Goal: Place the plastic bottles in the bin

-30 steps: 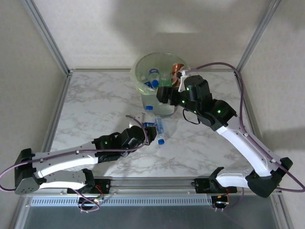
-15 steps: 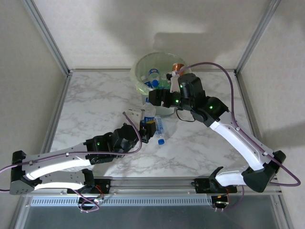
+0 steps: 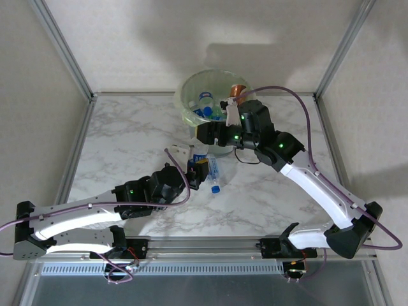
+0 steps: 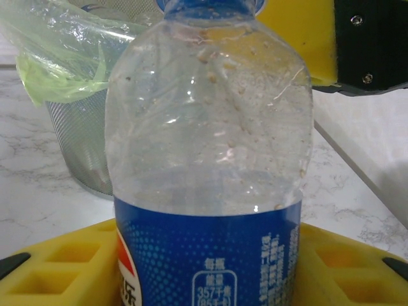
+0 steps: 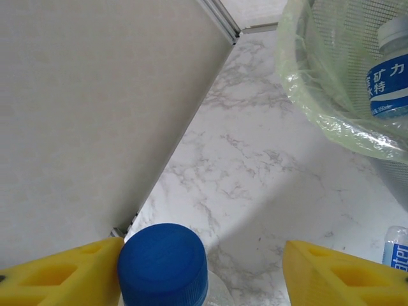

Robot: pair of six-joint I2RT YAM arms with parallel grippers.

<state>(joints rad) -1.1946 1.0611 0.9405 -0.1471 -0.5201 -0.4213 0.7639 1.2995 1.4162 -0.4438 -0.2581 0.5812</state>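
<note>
The robot's left gripper is holding the bottle's labelled body [image 4: 207, 255] short of the bin, so the right gripper should take hold of the blue cap [image 5: 162, 264] before the left gripper lets go.
A clear plastic bottle [image 4: 207, 146] with a blue label and blue cap stands upright, and my left gripper [image 4: 204, 274] is shut on its labelled body between yellow pads [image 4: 57, 268]. From above, this bottle [image 3: 199, 159] is in front of the bin [image 3: 191, 95], a round bucket with a pale green liner. My right gripper [image 3: 204, 135] hovers over the bottle's blue cap [image 5: 162, 264]. Its jaws are open: the left pad [image 5: 57, 274] is against the cap and the right pad [image 5: 344, 274] stands well apart. Several bottles lie in the bin [image 5: 331, 121], one with a blue label [image 5: 389, 76].
A second blue-labelled bottle [image 3: 215, 173] lies on the marble table [image 3: 127, 134] just right of my left gripper; it is also at the right edge of the right wrist view [image 5: 396, 245]. Metal frame posts [image 3: 64, 51] and walls enclose the table.
My right gripper swung left and down from beside the bin to over the upright bottle's cap, its jaws narrowing. The left arm kept its hold on the bottle and rose slightly.
</note>
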